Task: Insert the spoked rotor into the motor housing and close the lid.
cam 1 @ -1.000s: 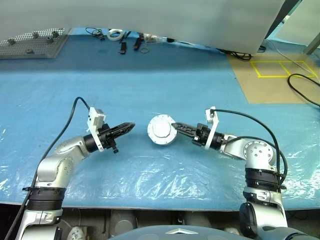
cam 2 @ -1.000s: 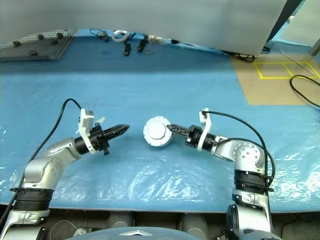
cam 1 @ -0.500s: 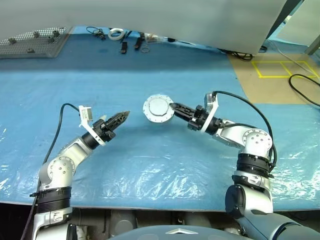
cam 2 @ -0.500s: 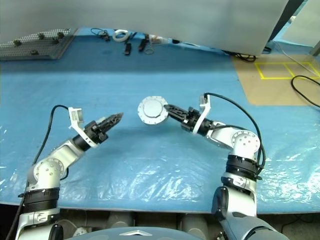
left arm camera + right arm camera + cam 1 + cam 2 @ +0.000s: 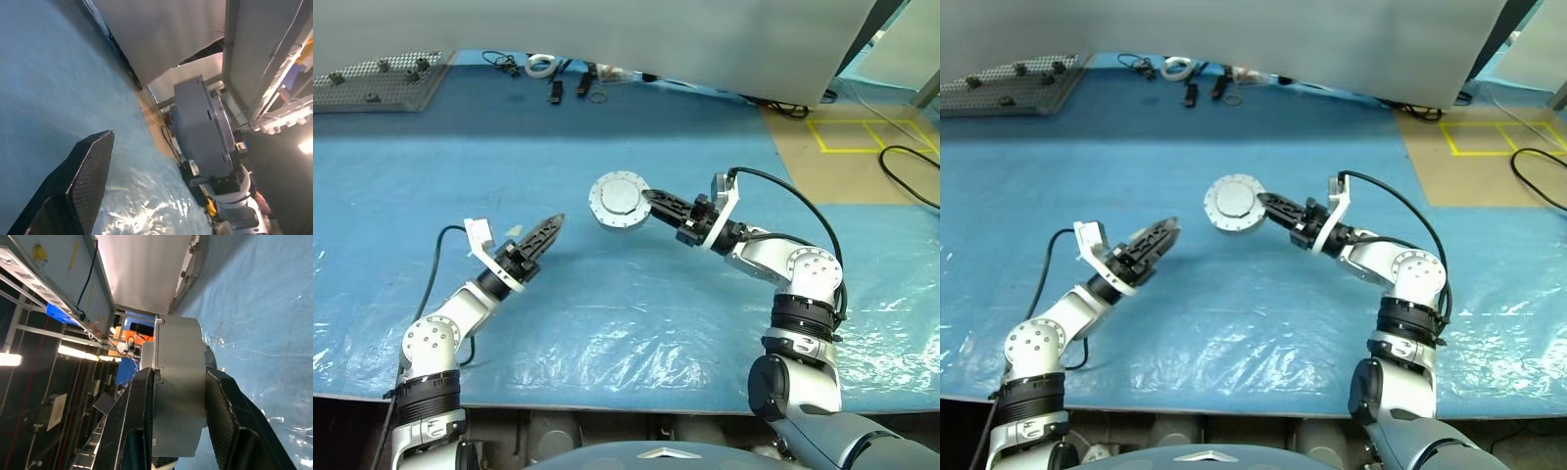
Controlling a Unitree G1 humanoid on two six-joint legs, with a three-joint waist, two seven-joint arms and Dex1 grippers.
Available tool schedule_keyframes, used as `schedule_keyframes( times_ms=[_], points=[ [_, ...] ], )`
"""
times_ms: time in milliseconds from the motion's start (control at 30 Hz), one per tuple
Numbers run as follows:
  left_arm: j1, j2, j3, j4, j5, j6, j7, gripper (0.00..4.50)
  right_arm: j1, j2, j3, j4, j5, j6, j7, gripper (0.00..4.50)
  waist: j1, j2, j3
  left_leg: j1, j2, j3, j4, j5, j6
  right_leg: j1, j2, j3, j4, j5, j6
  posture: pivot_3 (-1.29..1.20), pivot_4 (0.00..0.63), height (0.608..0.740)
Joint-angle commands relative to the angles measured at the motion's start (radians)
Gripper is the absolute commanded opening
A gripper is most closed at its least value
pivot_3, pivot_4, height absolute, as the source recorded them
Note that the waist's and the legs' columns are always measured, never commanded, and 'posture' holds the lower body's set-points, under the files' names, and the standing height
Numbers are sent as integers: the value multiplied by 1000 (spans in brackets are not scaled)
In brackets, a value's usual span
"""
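The lid (image 5: 620, 196) sits flush around the motor housing's rim (image 5: 620, 223), so the motor housing will stay closed in one piece when I carry it with my left gripper.
My right gripper (image 5: 651, 199) is shut on the rim of the round silver-grey motor housing (image 5: 620, 203) and holds it above the blue table. The lid (image 5: 1232, 200) sits on the housing, its plain face with the raised centre turned toward me. In the right wrist view the casing (image 5: 178, 396) stands edge-on between the two black fingers (image 5: 139, 421), with a seam running round it. The spoked rotor is hidden. To the left, my left gripper (image 5: 548, 231) is open and holds nothing, pointing toward the housing, a hand's width short of it. The left wrist view shows one finger (image 5: 85, 181) and the housing (image 5: 203, 132) beyond.
Blue plastic sheeting (image 5: 636, 313) covers the table. Small tools and a white ring (image 5: 540, 67) lie at the far edge, beside a perforated grey plate (image 5: 372, 83) at the back left. A brown patch of the tabletop with yellow tape (image 5: 862, 132) lies at the right.
The right gripper has lifted the housing and carried it farther from me and slightly left. The left gripper has rolled and gone from shut to open.
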Motion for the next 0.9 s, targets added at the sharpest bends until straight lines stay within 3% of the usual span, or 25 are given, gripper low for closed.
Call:
schedule_keyframes(
  times_ms=[33,267,900],
  points=[
    [-38,-17,-2,-22,-87,41,18,4469,-31,9,0,-36,88,-18,-2,1182,0,-1,0,0,0,0,0,0,0,0,0,0,0,0,0,0,150,740],
    [-86,-77,-20,-21,-133,34,53,4469,-20,14,25,-52,119,-31,-25,1182,0,-2,1,-1,0,0,2,0,0,0,0,0,1,1,1,0,150,740],
    [-224,-212,-86,157,-16,-43,51,4469,8,-10,72,-67,145,-54,-37,1182,6,-3,2,-8,-1,-3,8,0,0,0,-1,-1,2,3,4,0,150,740]
  ],
)
